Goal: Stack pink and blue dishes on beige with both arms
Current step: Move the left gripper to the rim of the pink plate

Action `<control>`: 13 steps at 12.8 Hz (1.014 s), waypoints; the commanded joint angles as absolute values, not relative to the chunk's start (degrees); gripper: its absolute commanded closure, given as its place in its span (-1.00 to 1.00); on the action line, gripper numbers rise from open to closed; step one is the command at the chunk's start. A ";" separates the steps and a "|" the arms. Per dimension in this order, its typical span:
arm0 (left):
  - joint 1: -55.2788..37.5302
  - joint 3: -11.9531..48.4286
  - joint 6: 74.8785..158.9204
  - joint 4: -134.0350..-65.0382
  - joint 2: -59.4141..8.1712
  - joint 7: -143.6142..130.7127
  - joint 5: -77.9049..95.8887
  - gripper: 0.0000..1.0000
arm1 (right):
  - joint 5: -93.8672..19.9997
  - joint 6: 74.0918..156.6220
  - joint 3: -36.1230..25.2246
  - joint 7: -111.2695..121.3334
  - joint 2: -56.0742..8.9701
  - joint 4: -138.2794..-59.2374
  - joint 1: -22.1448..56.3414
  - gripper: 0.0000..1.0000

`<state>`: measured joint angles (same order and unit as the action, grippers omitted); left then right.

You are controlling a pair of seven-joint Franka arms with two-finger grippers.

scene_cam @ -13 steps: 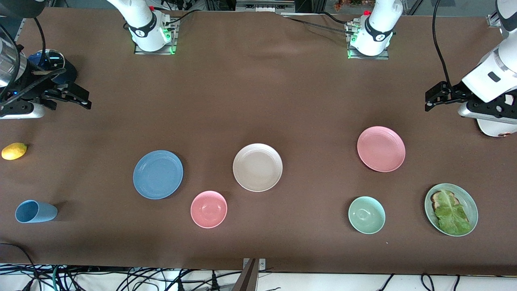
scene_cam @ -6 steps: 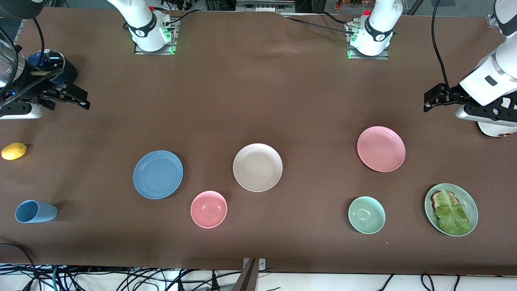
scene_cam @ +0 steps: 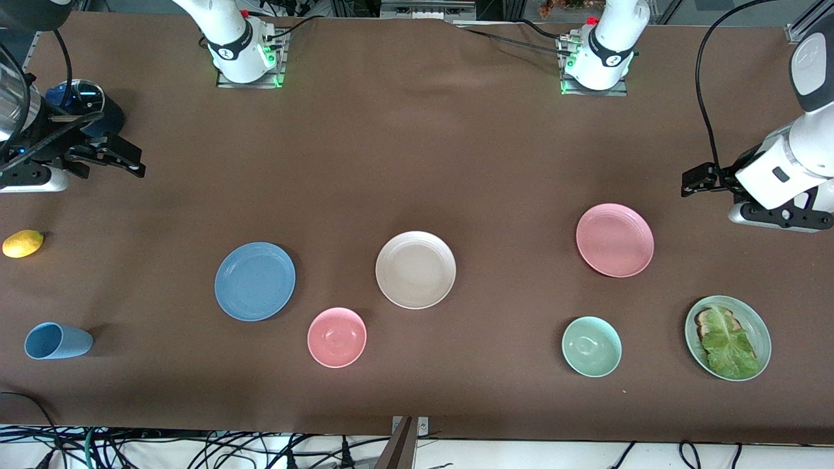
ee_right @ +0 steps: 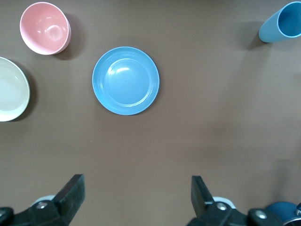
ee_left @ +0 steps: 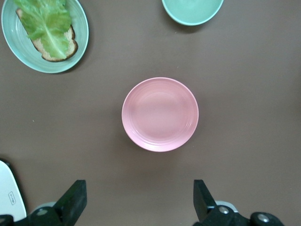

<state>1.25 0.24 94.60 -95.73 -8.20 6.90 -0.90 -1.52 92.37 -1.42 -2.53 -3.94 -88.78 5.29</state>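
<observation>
The round rims of both plates look equally wide. I expect the pink plate (scene_cam: 615,240) to nest and cover the beige plate (scene_cam: 416,270) almost completely when I lower it.
The beige plate (scene_cam: 416,269) lies mid-table. The blue plate (scene_cam: 255,281) (ee_right: 125,80) lies beside it toward the right arm's end, the pink plate (scene_cam: 614,240) (ee_left: 160,114) toward the left arm's end. My left gripper (scene_cam: 696,180) (ee_left: 139,197) hangs open and empty over bare cloth at the left arm's end, short of the pink plate. At the other end of the table my right gripper (scene_cam: 133,161) (ee_right: 136,193) is open too, nothing between its fingers, over bare cloth away from the blue plate.
A pink bowl (scene_cam: 337,337) and pale green bowl (scene_cam: 591,346) sit nearer the camera. A green plate with toast and lettuce (scene_cam: 728,337), a blue cup (scene_cam: 57,341) on its side, a lemon (scene_cam: 23,243) and a dark round object (scene_cam: 85,101) lie near the table's ends.
The left arm's wrist has swung lower in the front view and its gripper has dropped slightly toward the pink plate. The right gripper has barely moved. No dish has moved.
</observation>
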 commanded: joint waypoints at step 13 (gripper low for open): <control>7.82 0.53 121.62 -115.29 -22.06 11.78 -1.41 -1.00 | -1.58 95.27 -1.32 -2.37 -4.03 -89.82 4.83 -1.00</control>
<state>7.34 0.18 117.15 -109.44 -24.71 10.55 -0.91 -1.50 95.17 -1.43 -2.53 -4.01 -89.19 5.30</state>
